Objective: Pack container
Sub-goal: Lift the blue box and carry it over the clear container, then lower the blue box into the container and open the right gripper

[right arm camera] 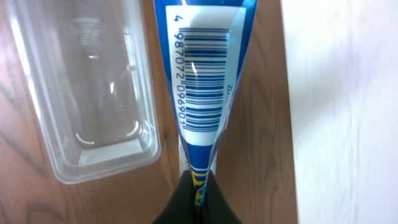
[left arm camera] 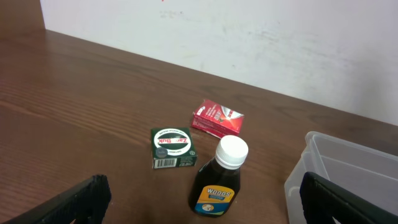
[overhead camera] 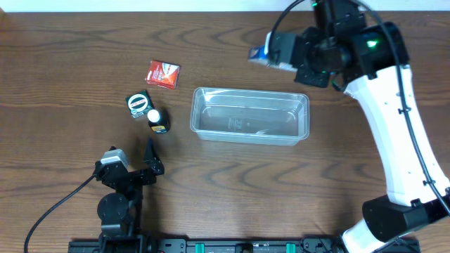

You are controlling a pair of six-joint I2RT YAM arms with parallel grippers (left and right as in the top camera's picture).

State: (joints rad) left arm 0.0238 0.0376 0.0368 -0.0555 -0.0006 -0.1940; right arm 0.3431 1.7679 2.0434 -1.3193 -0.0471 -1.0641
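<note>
The blue-and-white carton (overhead camera: 259, 55) is in line with the empty container's length (overhead camera: 264, 116), so the robot's right gripper keeps moving the carton over and down until it rests inside.
The clear plastic container (overhead camera: 249, 114) lies empty mid-table; it also shows in the right wrist view (right arm camera: 81, 87) and the left wrist view (left arm camera: 348, 165). My right gripper (overhead camera: 280, 55) hovers behind the container's far right corner, shut on a blue-and-white carton (right arm camera: 208, 68) with a barcode; its jaws (right arm camera: 199, 186) grip the carton from both sides. My left gripper (overhead camera: 150, 163) is open and empty near the front left. In its own view, its fingers (left arm camera: 205, 208) frame a dark Woods bottle (left arm camera: 217, 177).
A green Zam-Buk box (overhead camera: 139, 104) (left arm camera: 171, 147) and a red packet (overhead camera: 162, 74) (left arm camera: 217, 117) lie left of the container, and the bottle (overhead camera: 157, 119) stands beside the green box. A white wall runs along the table's far edge.
</note>
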